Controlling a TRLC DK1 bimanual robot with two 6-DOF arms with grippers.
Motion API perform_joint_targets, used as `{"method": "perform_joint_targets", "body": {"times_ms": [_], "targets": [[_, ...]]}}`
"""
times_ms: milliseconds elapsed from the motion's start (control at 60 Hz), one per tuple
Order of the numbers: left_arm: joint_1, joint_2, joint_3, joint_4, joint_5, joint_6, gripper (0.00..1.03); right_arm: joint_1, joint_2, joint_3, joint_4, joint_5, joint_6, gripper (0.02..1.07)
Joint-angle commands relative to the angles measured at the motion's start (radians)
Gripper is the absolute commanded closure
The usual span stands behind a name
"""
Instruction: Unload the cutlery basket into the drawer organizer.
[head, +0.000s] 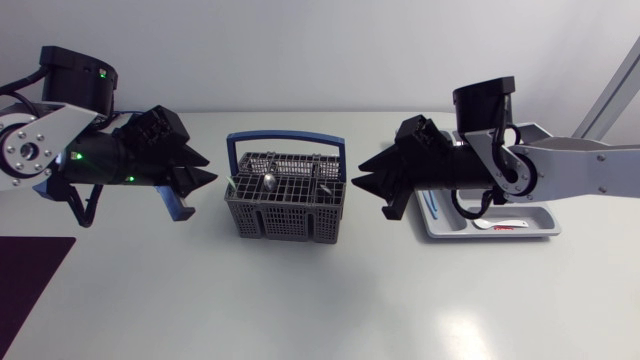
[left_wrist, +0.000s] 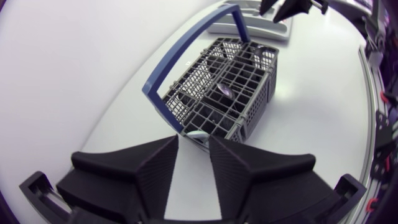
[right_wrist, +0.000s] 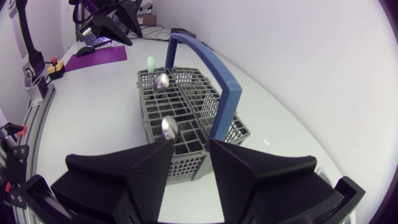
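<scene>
Only the pale green utensil's rounded tip (left_wrist: 198, 134) can be seen at the basket's grid (left_wrist: 214, 120), so I should expect a long, thin hidden length when I lift.
The grey wire cutlery basket (head: 285, 205) with a blue handle (head: 286, 140) stands mid-table. Metal spoons (head: 268, 181) stick up in it, and in the right wrist view two spoon bowls (right_wrist: 163, 81) (right_wrist: 170, 126) and a pale green piece (right_wrist: 150, 62) show. My left gripper (head: 208, 168) hovers open just left of the basket (left_wrist: 230, 93), nothing between its fingers (left_wrist: 158, 168). My right gripper (head: 358, 178) hovers open just right of the basket (right_wrist: 180, 106), also empty. The grey drawer organizer (head: 545, 225) lies under my right arm, holding a white spoon (head: 500, 225) and a blue utensil (head: 432, 203).
A dark purple mat (head: 30, 280) lies at the front left corner of the table. The white tabletop in front of the basket is bare. My right arm crosses over the left part of the organizer.
</scene>
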Motion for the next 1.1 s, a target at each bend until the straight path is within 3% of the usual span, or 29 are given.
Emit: {"method": "perform_joint_targets", "body": {"times_ms": [0, 233, 300, 517, 633, 850, 1083], "targets": [[-0.032, -0.01, -0.038, -0.003, -0.03, 0.222, 0.25, -0.004, -0.003, -0.047, -0.021, 0.007, -0.024, 0.4], [-0.066, 0.079, 0.059, -0.041, -0.077, 0.568, 0.25, -0.004, -0.02, -0.093, -0.022, 0.007, -0.033, 0.38], [-0.061, 0.109, 0.108, -0.075, -0.085, 0.607, 0.15, -0.005, -0.025, -0.106, -0.022, 0.007, -0.04, 0.37], [-0.043, 0.174, 0.206, -0.14, -0.097, 0.809, 0.15, -0.005, -0.046, -0.135, -0.022, 0.001, -0.041, 0.36], [-0.038, 0.197, 0.22, -0.169, -0.097, 0.929, 0.22, -0.007, -0.06, -0.133, -0.037, -0.002, -0.038, 0.35], [-0.053, 0.218, 0.219, -0.166, -0.097, 0.96, 0.27, -0.002, -0.063, -0.118, -0.051, -0.007, -0.033, 0.35], [-0.056, 0.269, 0.189, -0.107, -0.095, 1.013, 0.54, 0.007, -0.059, -0.119, -0.045, -0.008, -0.017, 0.35]]}}
